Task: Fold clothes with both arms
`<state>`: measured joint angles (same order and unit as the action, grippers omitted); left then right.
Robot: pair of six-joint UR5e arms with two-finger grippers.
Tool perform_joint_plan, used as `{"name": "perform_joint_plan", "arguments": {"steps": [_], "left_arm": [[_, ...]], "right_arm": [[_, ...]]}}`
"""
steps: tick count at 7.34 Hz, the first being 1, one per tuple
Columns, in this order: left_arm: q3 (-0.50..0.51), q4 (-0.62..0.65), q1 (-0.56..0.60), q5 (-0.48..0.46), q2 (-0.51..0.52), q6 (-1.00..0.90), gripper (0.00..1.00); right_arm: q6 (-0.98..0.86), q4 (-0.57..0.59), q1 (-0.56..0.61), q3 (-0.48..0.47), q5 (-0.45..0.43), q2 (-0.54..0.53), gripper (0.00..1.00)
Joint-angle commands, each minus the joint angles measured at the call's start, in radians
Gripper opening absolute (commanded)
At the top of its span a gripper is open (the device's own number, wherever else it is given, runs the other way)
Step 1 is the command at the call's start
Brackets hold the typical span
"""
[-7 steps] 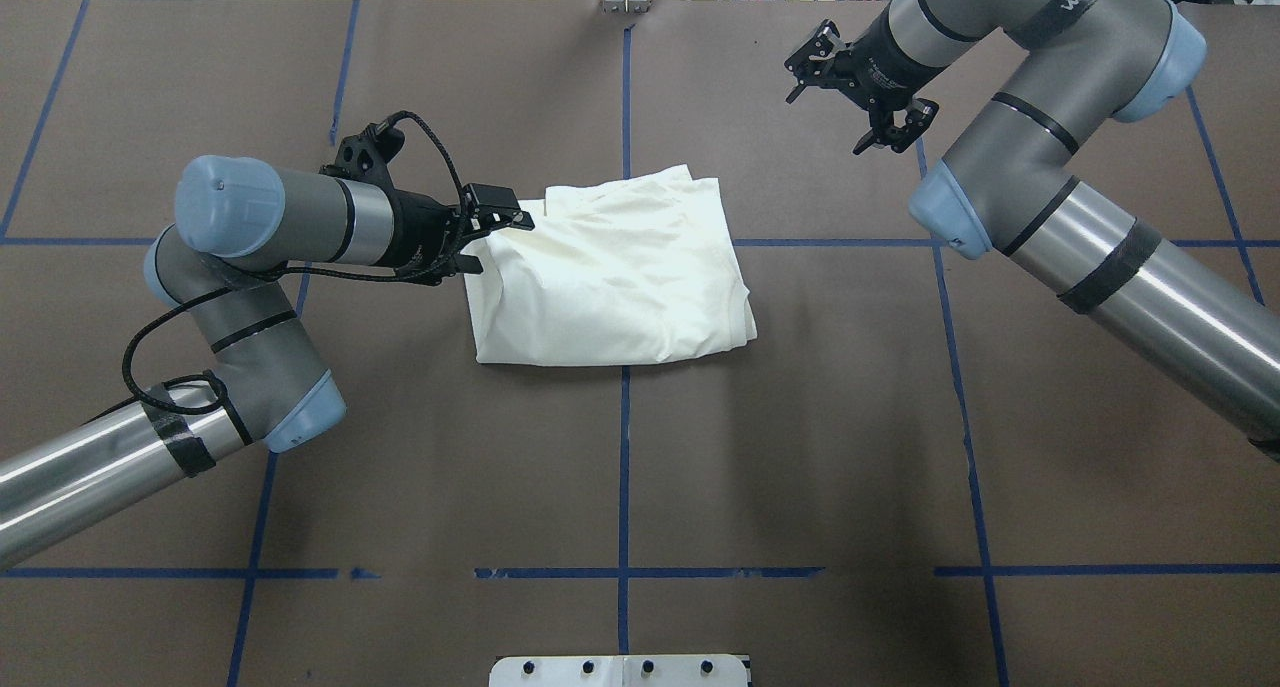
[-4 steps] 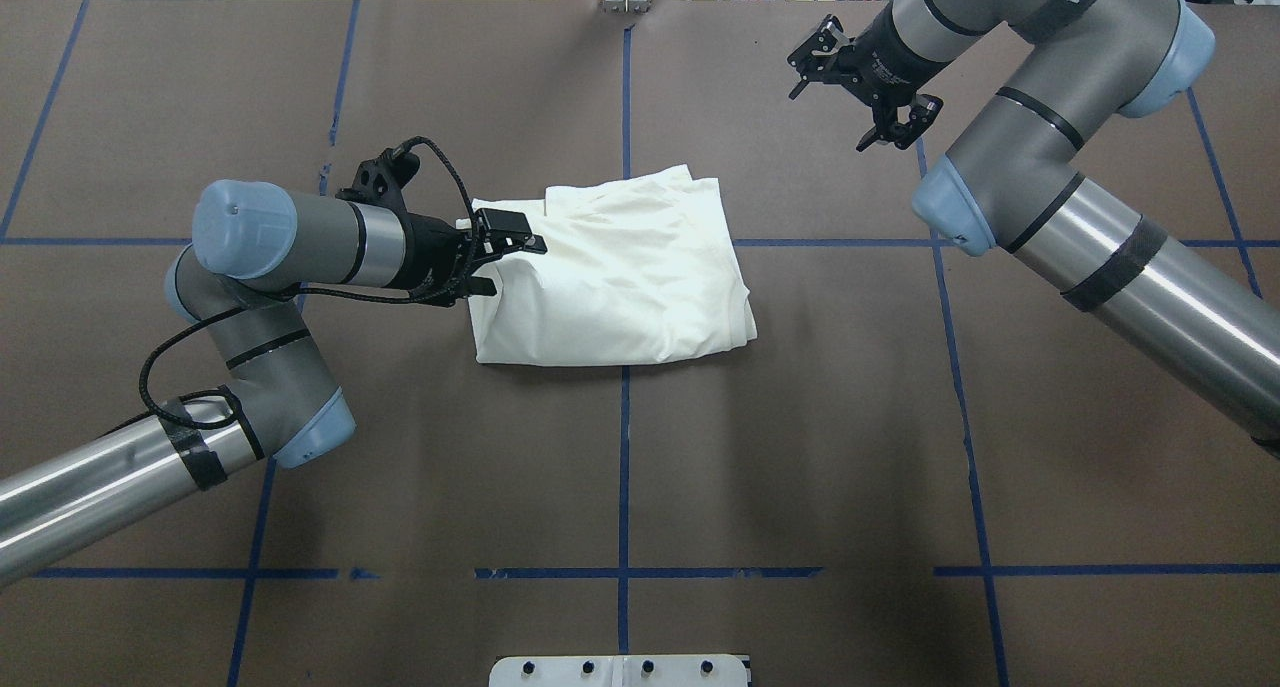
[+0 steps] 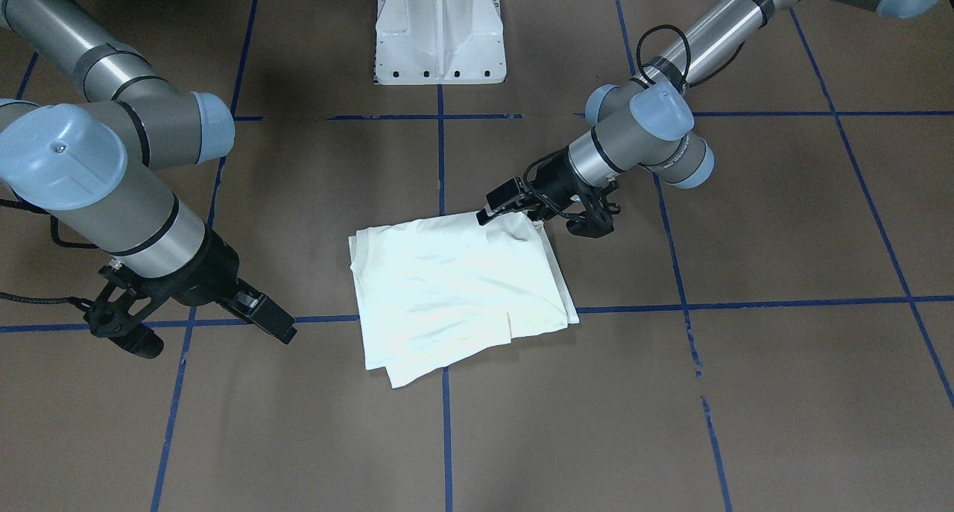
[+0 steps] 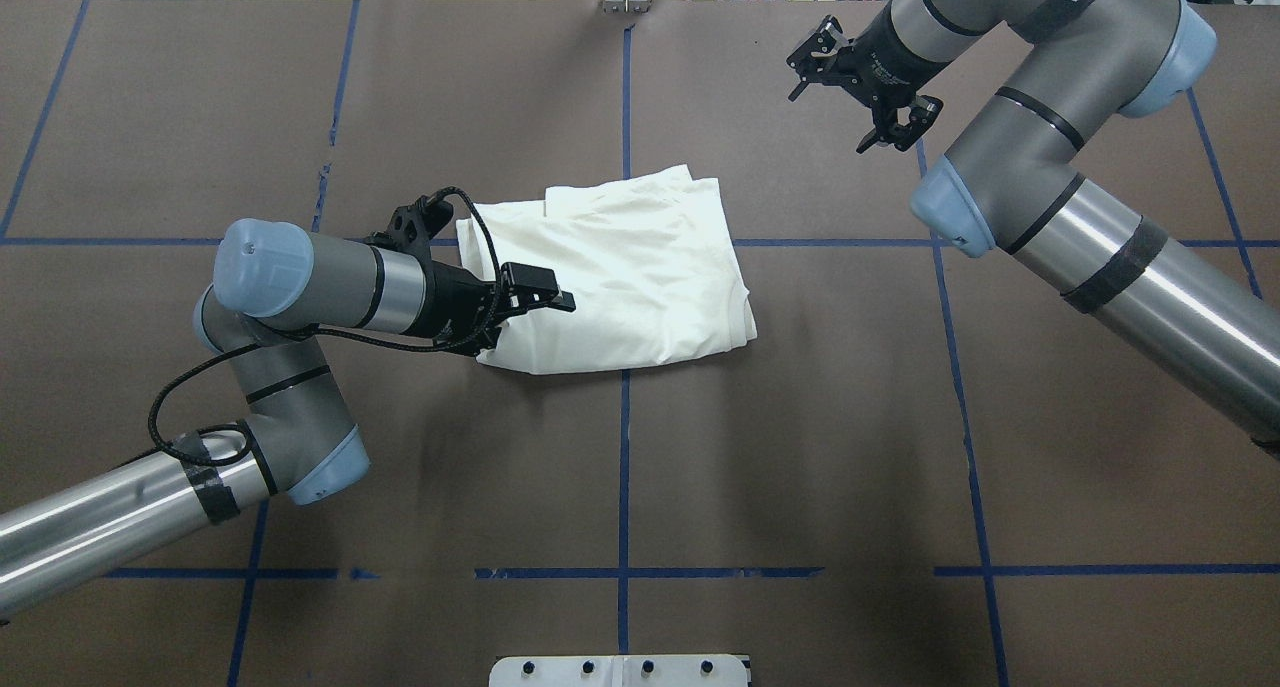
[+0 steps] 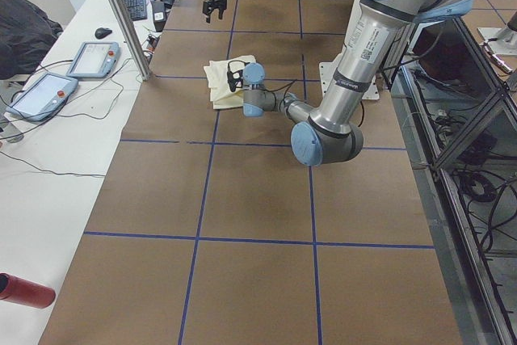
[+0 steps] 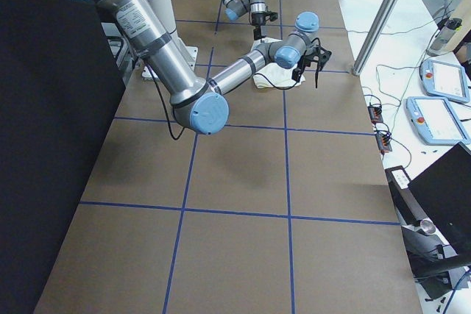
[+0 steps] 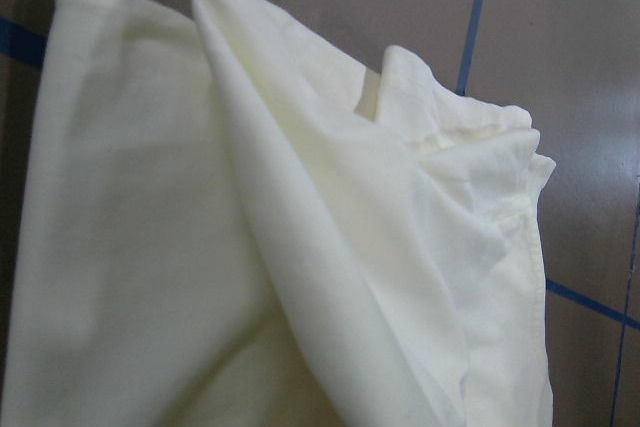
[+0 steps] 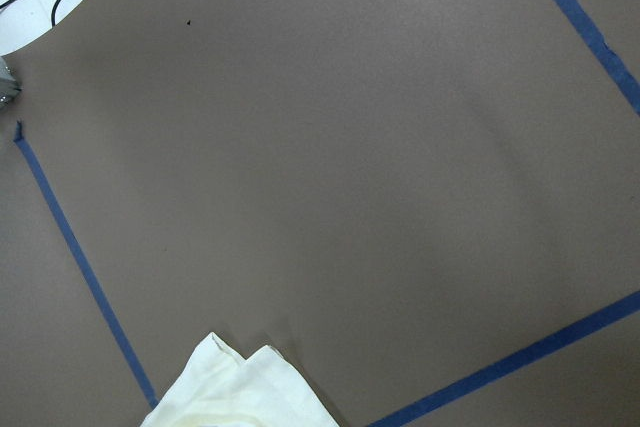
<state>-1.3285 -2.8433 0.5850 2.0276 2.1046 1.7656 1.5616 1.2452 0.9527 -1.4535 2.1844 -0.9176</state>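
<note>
Next, my left gripper pulls the shirt's near corner back toward the white pedestal base to flatten it, because the corner bulges in a raised fold at that gripper.
The cream-white shirt (image 4: 630, 267) lies folded in a rough square at the table's middle, plain side up, and also shows in the front view (image 3: 447, 288). No print shows. My left gripper (image 4: 530, 312) lies low at the shirt's near-left edge, its upper finger (image 3: 496, 203) over the cloth. Its jaws look apart, and the cloth bulges up beside them. The left wrist view shows a raised fold of the shirt (image 7: 330, 207) close up. My right gripper (image 4: 857, 87) is open and empty, hanging above the far right of the table, apart from the shirt.
The brown table cover (image 4: 800, 447) carries a grid of blue tape lines. The white pedestal base (image 3: 440, 35) stands at the robot's side. A side table with tablets (image 5: 48, 90) and a metal post (image 5: 121, 14) border the far edge.
My left gripper slid along the shirt's left edge from the far corner toward the robot and reached further over the cloth, uncovering the far-left corner. The right gripper drew slightly farther away.
</note>
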Motion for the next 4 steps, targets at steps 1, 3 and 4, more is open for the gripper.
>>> {"name": "perform_joint_plan", "arguments": {"steps": [1,3,4], "left_arm": [[-0.052,-0.036,-0.025,0.037,-0.035,0.003,1.00],[-0.130,-0.030,-0.065,0.049,-0.086,0.005,1.00],[-0.147,-0.030,-0.098,0.040,-0.101,0.003,1.00]], "right_arm": [[0.000,0.006,0.000,0.001,0.000,0.000,1.00],[0.000,0.008,0.001,-0.001,0.000,0.003,1.00],[0.000,0.008,0.001,-0.002,0.000,0.003,1.00]]}}
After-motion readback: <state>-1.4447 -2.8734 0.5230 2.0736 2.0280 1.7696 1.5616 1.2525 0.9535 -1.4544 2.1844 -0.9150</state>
